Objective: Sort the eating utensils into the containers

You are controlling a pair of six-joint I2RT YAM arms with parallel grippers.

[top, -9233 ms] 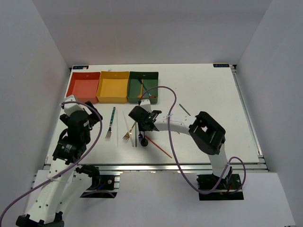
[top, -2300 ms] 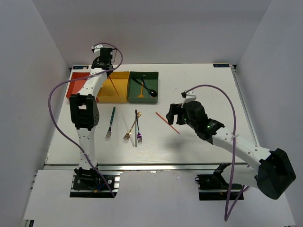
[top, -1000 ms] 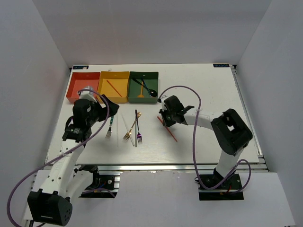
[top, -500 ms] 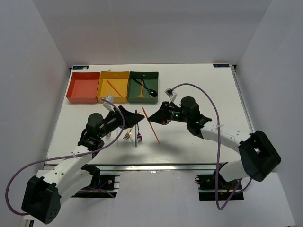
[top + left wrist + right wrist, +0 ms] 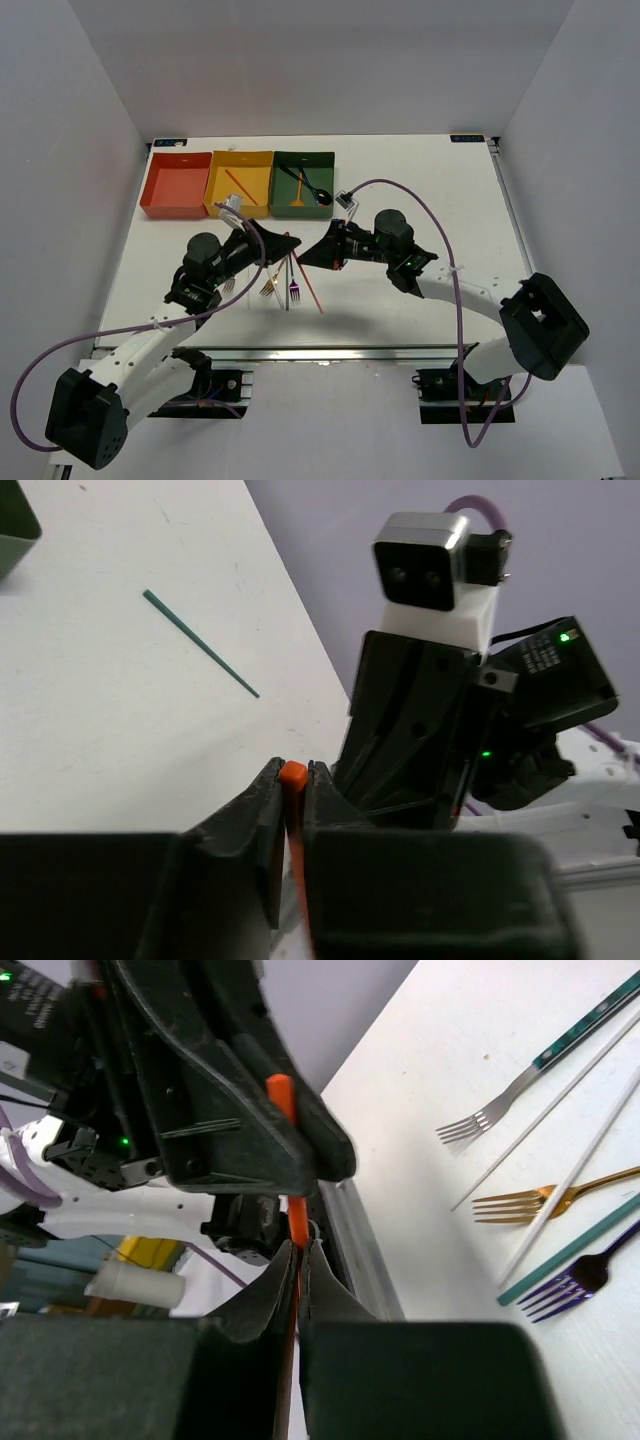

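Next, I open my right gripper before my left gripper carries the red chopstick to the yellow tray, because both grippers are on the chopstick and the tray is on my left gripper's side.
A red chopstick hangs slanted above the table middle, with both grippers on it. My left gripper is shut on its upper end. My right gripper is shut on the shaft just below. Under them lie a gold fork, a purple fork, a teal-handled fork, pale chopsticks and a teal chopstick. At the back left stand the red tray, the yellow tray holding a red chopstick, and the green tray holding a black spoon.
Another teal chopstick lies alone on the white table to the right of the trays. The two arms reach toward each other over the near half of the table, and the left arm covers part of the teal-handled fork in the top view.
The right arm lifted the red chopstick up and left, toward the left gripper. The left gripper, open half a second ago, has closed on its upper end.
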